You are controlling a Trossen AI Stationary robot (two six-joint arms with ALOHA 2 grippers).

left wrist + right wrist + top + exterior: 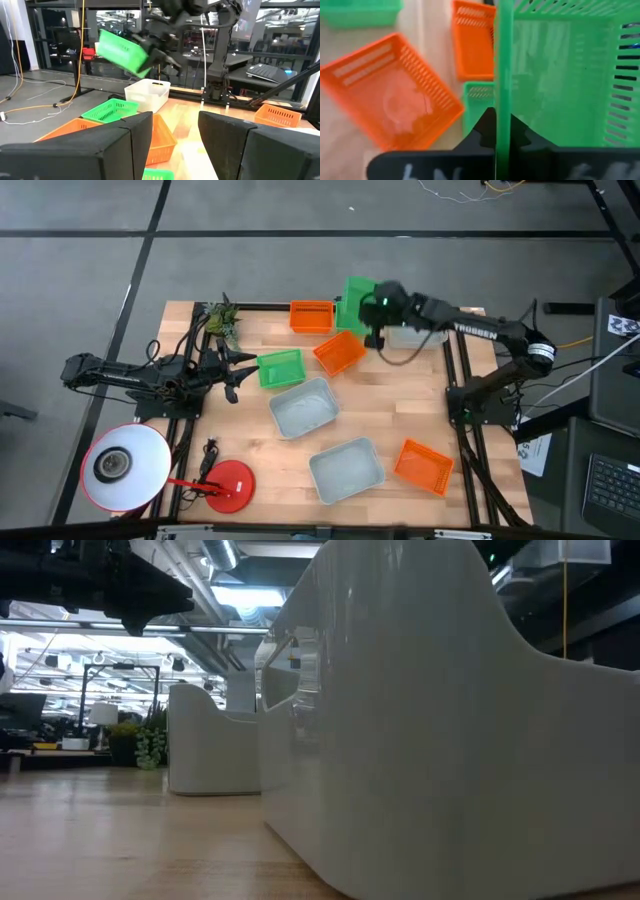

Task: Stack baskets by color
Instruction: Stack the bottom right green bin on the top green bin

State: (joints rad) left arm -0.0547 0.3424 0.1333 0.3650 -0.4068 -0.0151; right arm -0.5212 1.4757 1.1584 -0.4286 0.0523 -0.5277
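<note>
The held green basket's gripped side [503, 65] is parallel to the green basket [478, 104] below. My right gripper should continue to go down until the held basket is just above the lower one, and then let go so that it drops in.
My right gripper [372, 308] is shut on a green basket [357, 292] and holds it in the air over the table's far edge. Another green basket [480, 97] sits on the table below it, between two orange baskets [311, 316] [340, 352]. A third green basket [279, 368] rests left of centre. Two pale grey baskets [303, 407] [346, 470] and one more orange basket [424, 465] stand nearer the front. My left gripper [235, 375] waits open at the table's left side, touching nothing. My right gripper pinches one side wall of the green basket at its rim [503, 95], with one finger inside the basket and one outside. The fingers slant down from the table's right side. The basket [122, 50] is lifted clear and hangs tilted.
A red round lamp base [228, 483] and its white shade [125, 465] stand at the front left corner. A small plant [222, 320] is at the far left. Another pale basket [147, 95] sits by the far edge under the right arm. Bare wood [250, 440] lies toward the front.
</note>
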